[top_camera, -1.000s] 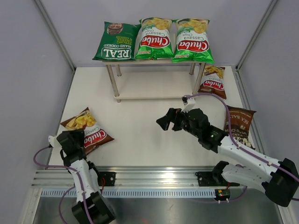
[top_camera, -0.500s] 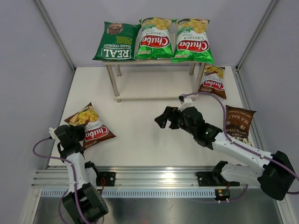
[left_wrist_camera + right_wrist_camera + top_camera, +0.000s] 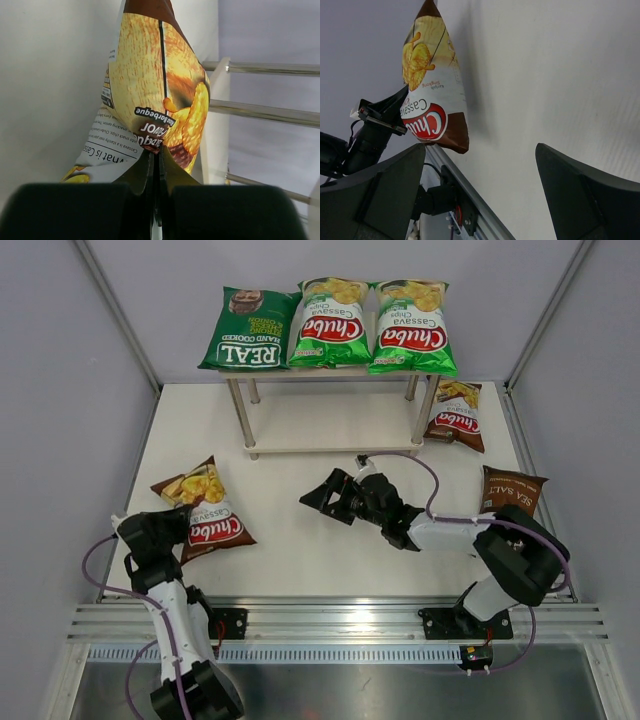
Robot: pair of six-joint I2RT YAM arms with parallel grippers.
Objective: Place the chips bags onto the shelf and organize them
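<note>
My open right gripper should keep moving in, because the held brown-red Chuba bag turns its free edge (image 3: 232, 504) toward it, until the fingers are on both sides of that edge (image 3: 240, 521).
The shelf (image 3: 330, 425) stands at the back. On its top board lie the dark green REAL bag (image 3: 245, 335) and two bright green Chuba bags (image 3: 330, 325) (image 3: 412, 328). My left gripper (image 3: 175, 532) is shut on the edge of a brown-red Chuba bag (image 3: 205, 515) at the table's near left; the left wrist view shows the bag (image 3: 150, 90) pinched between the gripper (image 3: 157, 160). My right gripper (image 3: 318, 502) is open and empty at mid-table, pointing at that bag (image 3: 432, 100). A second brown-red Chuba bag (image 3: 455, 415) leans by the shelf's right leg. The dark brown bag (image 3: 510, 495) lies at the right.
Grey walls close in the table on the left, right and back. A metal rail (image 3: 330, 620) runs along the near edge. The shelf's lower board holds nothing. The shelf's silver legs (image 3: 270, 67) show in the left wrist view beyond the held bag.
My left gripper has carried the brown-red bag to the right, away from the left wall. My right gripper has moved left toward that bag, still open.
</note>
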